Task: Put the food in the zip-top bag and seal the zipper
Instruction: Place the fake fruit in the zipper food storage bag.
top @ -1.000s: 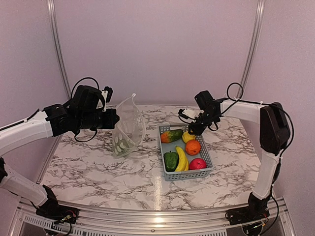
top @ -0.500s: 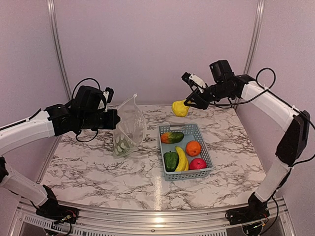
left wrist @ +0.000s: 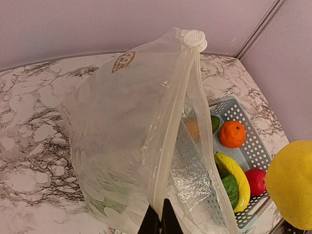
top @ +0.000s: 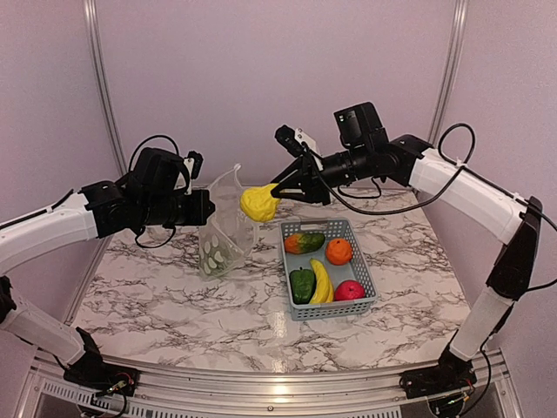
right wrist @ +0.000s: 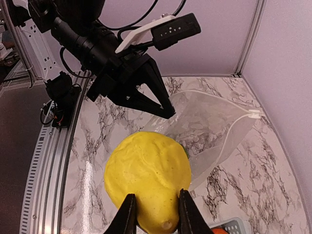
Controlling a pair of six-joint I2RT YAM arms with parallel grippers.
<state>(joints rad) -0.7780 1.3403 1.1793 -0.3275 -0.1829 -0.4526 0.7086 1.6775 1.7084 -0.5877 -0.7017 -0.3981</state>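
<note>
My right gripper should keep going toward the bag until the yellow piece (top: 258, 204) is inside the bag's opening (top: 233, 207) and then let go, because the bag's opening faces the yellow piece.
My left gripper (top: 204, 210) is shut on the mouth edge of the clear zip-top bag (top: 224, 228) and holds it upright and open; in the left wrist view its fingertips (left wrist: 159, 222) pinch the zipper strip (left wrist: 173, 131). My right gripper (top: 277, 192) is shut on a yellow piece of food (top: 258, 203), held in the air just right of the bag's mouth. The right wrist view shows the yellow piece (right wrist: 148, 180) between the fingers, with the bag (right wrist: 209, 129) behind it. The banana (top: 321, 280), green pepper (top: 301, 284), orange (top: 339, 251), apple (top: 350, 290) and a dark green piece (top: 305, 241) lie in the basket.
The light-blue slotted basket (top: 370, 279) stands on the marble table right of the bag. The left arm (top: 52, 228) reaches in from the left, the right arm (top: 461, 187) arches over the basket from the right. Metal frame posts and pink walls stand behind.
My right gripper lifted the yellow piece out of the basket, then carried it left and up to the bag's mouth. The left gripper and the bag stayed put.
</note>
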